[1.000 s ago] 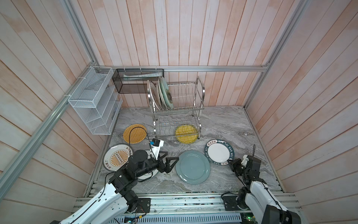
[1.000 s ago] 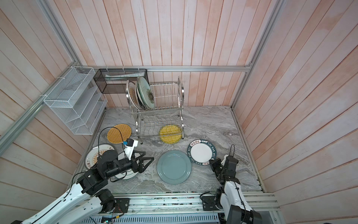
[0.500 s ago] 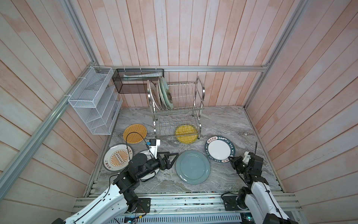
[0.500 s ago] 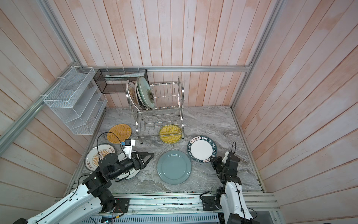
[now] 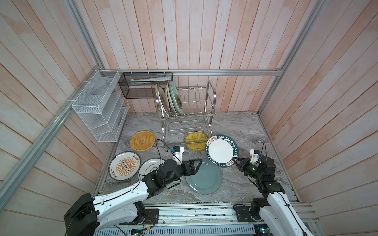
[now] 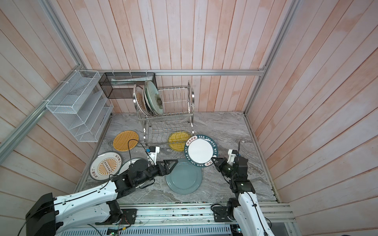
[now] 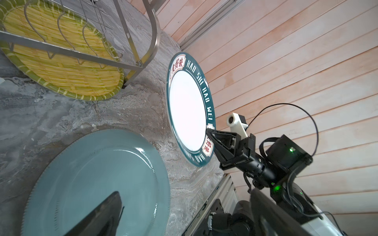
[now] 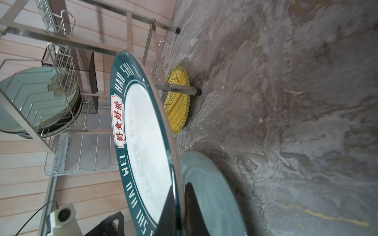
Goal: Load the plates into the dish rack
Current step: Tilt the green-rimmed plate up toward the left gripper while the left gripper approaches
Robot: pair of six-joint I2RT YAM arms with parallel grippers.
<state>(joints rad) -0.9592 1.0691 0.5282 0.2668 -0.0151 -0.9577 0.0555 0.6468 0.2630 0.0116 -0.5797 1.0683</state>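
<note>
Next, I take the teal-rim plate's opposite rim (image 5: 208,157) with my left gripper and put the plate in the rack, because my right gripper is holding that plate by the rim far from the upright plates (image 5: 231,161).
My right gripper (image 5: 235,162) (image 6: 213,161) (image 8: 180,192) is shut on the near rim of a teal-rim plate (image 5: 222,150) (image 6: 201,150) (image 8: 146,130) (image 7: 188,112), which hangs tilted above the table. Beside it, my left gripper (image 5: 197,163) (image 6: 173,162) stands open over the left edge of a grey-blue plate (image 5: 204,177) (image 6: 184,177) (image 7: 92,173) lying flat. The dish rack (image 5: 212,96) (image 6: 192,96) stands at the back with several plates (image 5: 172,100) upright at the left of its upper tier. A yellow woven plate (image 5: 196,141) lies partly under the rack.
An orange woven plate (image 5: 142,141), a sunburst plate (image 5: 124,168) and a white plate (image 5: 148,165), partly under my left arm, lie at the left. A white mesh organiser (image 5: 98,106) and a black mesh basket (image 5: 145,83) hang on the walls.
The right gripper has raised the teal-rim plate off the table and tilted it up. The left gripper has moved right, towards the grey-blue plate.
</note>
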